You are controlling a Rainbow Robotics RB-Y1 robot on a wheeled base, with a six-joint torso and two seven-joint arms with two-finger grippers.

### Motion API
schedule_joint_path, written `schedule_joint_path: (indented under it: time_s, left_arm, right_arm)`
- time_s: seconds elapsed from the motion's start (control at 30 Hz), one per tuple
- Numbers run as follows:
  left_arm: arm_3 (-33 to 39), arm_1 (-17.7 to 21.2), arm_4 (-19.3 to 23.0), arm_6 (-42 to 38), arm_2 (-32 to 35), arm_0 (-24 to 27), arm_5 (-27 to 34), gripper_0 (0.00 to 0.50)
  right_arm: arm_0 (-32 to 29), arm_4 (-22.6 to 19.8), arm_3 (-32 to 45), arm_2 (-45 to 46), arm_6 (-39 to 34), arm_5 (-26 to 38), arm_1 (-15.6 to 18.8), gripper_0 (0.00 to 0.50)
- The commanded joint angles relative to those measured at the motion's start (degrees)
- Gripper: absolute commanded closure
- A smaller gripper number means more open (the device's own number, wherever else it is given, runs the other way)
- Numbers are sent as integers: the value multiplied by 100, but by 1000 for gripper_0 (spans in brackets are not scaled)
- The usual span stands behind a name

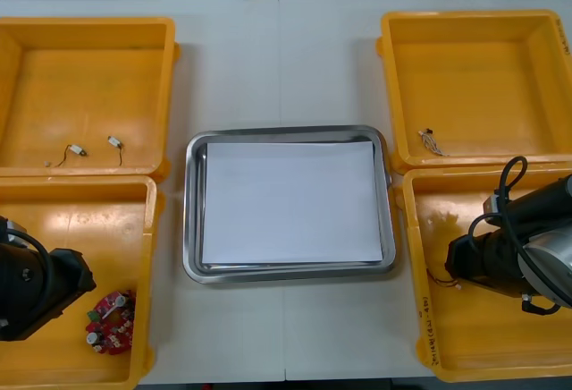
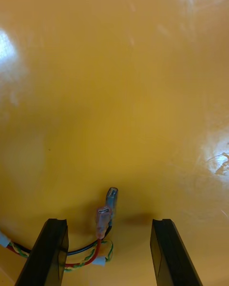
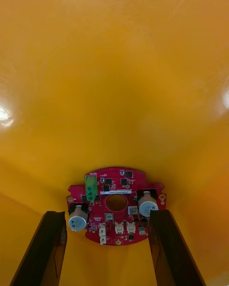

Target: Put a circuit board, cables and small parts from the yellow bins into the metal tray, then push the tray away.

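My gripper will bring the red and yellow cable (image 2: 84, 258) along as one bundle when I carry it to the metal tray, because a white sleeve (image 2: 4, 239) holds the strands of cable together.
A round red circuit board (image 3: 114, 205) lies flat on the floor of the near left yellow bin (image 1: 54, 211). My left gripper (image 3: 109, 221) is open, one finger at each side of the board, which also shows beside the left arm as the circuit board (image 1: 110, 321). My right gripper (image 2: 109, 229) is open low in the near right bin (image 1: 500, 354). A cable (image 2: 102, 219) of red, black and yellow strands with pink terminals lies between its fingers, and the cable's end (image 1: 442, 280) pokes out by the right arm. The metal tray (image 1: 191, 229), white inside, sits mid-table.
The far left bin (image 1: 89, 32) holds two small metal parts (image 1: 76, 150) with thin wires. Another small wired part (image 1: 432, 141) lies in the far right bin (image 1: 474, 32). Bin walls close in both arms. Bare table surrounds the tray.
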State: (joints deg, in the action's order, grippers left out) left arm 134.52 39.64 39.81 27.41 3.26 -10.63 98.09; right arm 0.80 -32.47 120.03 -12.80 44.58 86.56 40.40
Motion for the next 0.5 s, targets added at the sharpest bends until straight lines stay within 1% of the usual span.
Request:
schedule_joint_path:
  time_s: [0.03,0.13,0.27,0.37,0.43,0.47,0.5]
  left_arm:
    - [92,-123,-166,432,-133,-282,-229,0]
    - [92,-290,-342,660,-133,-370,-290,0]
    - [-31,-668,-746,1091,-124,-519,-510,0]
    - [-66,-773,-887,1249,-133,-537,-519,0]
    - [-83,-773,-905,1275,-159,-537,-536,0]
    - [-110,-773,-913,1293,-177,-545,-563,0]
    - [-136,-773,-922,1302,-186,-545,-572,0]
  right_arm:
    - [-124,56,82,-127,-345,-69,205,0]
    - [-142,65,82,-135,-362,-113,196,0]
    - [-177,83,82,-144,-397,-184,196,0]
    - [-186,74,56,-144,-424,-184,205,0]
    - [-186,65,21,-144,-433,-201,205,112]
    - [-186,65,-14,-144,-433,-227,196,189]
    - [-177,65,-23,-144,-433,-245,205,224]
